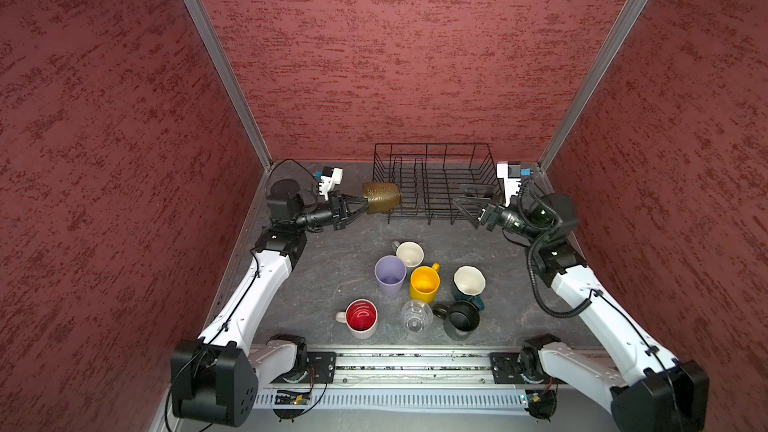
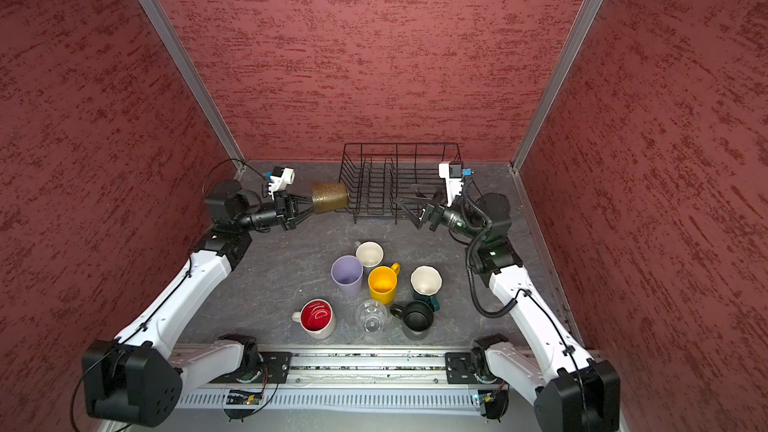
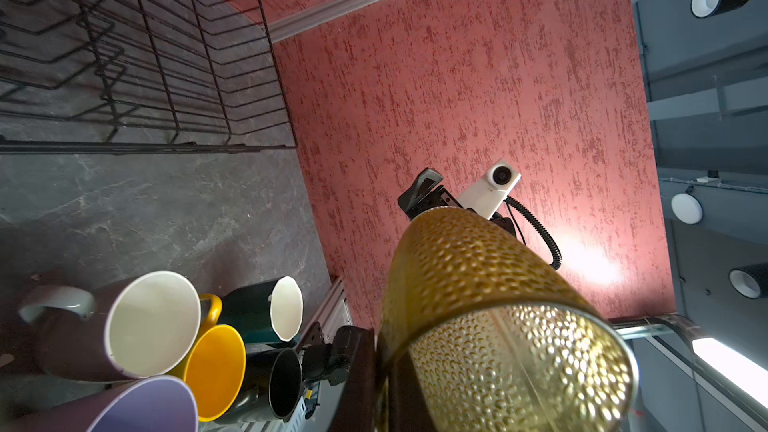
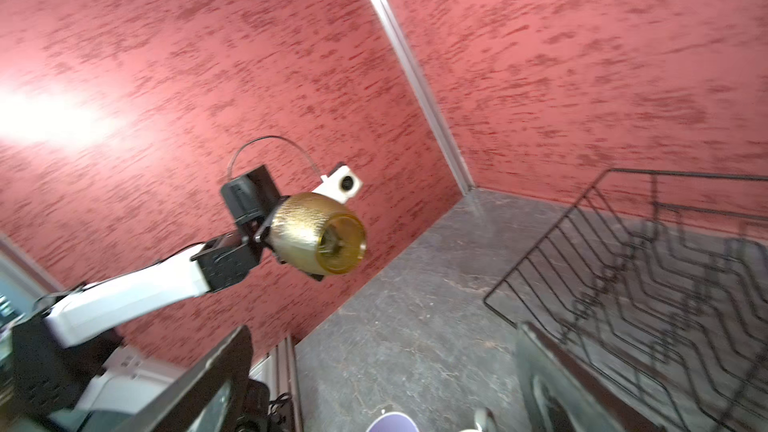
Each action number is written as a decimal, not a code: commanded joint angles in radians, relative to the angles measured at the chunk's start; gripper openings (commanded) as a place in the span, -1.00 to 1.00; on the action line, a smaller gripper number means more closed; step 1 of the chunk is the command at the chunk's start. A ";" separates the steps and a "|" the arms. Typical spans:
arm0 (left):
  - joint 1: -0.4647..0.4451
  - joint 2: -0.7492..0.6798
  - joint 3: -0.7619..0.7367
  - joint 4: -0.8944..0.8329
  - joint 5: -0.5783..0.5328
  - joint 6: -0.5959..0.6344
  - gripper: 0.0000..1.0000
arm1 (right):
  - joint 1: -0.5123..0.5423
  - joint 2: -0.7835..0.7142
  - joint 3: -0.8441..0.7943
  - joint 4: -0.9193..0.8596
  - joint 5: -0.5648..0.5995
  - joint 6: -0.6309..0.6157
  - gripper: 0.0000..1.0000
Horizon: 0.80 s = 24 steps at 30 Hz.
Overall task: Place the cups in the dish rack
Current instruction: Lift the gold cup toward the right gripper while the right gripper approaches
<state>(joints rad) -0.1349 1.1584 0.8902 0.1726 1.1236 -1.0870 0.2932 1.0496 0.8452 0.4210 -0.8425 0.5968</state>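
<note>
The amber glass's free base (image 1: 395,196) is facing my right gripper's open fingers. I should keep moving toward the glass's base (image 2: 343,196) until the fingers are on both sides of it, then close them.
My left gripper (image 1: 365,204) (image 3: 382,388) is shut on the rim wall of the amber glass (image 1: 382,198) (image 2: 330,197) (image 3: 478,284) (image 4: 316,234). It holds the glass on its side in the air, just left of the black wire dish rack (image 1: 432,151) (image 2: 399,149) (image 3: 232,76) (image 4: 623,268). My right gripper (image 1: 465,201) (image 2: 409,201) (image 4: 382,332) stands open and empty at the rack's front right corner. Nothing is in the rack. Several cups stand upright at the table's front: grey mug (image 1: 409,253), lilac tumbler (image 1: 390,274), yellow mug (image 1: 424,282), teal mug (image 1: 468,282), black mug (image 1: 460,320), clear glass (image 1: 416,315), white mug with red inside (image 1: 361,317).
Red walls close in the grey table (image 1: 332,268) on three sides, and the rack stands against the back wall. A metal rail (image 1: 407,363) with the arm bases runs along the front edge.
</note>
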 commanded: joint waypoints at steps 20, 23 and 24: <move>-0.066 0.060 0.003 0.197 0.057 -0.073 -1.00 | 0.225 0.335 0.180 0.262 -0.009 0.119 0.94; -0.068 0.063 -0.002 0.203 0.059 -0.076 -1.00 | 0.243 0.353 0.192 0.277 -0.006 0.129 0.94; -0.069 0.063 -0.004 0.206 0.058 -0.079 -1.00 | 0.248 0.361 0.197 0.278 -0.005 0.132 0.93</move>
<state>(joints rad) -0.1955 1.2240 0.8898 0.3294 1.1702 -1.1568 0.5243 1.3979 0.9966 0.6399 -0.8597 0.7017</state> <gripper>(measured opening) 0.074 0.968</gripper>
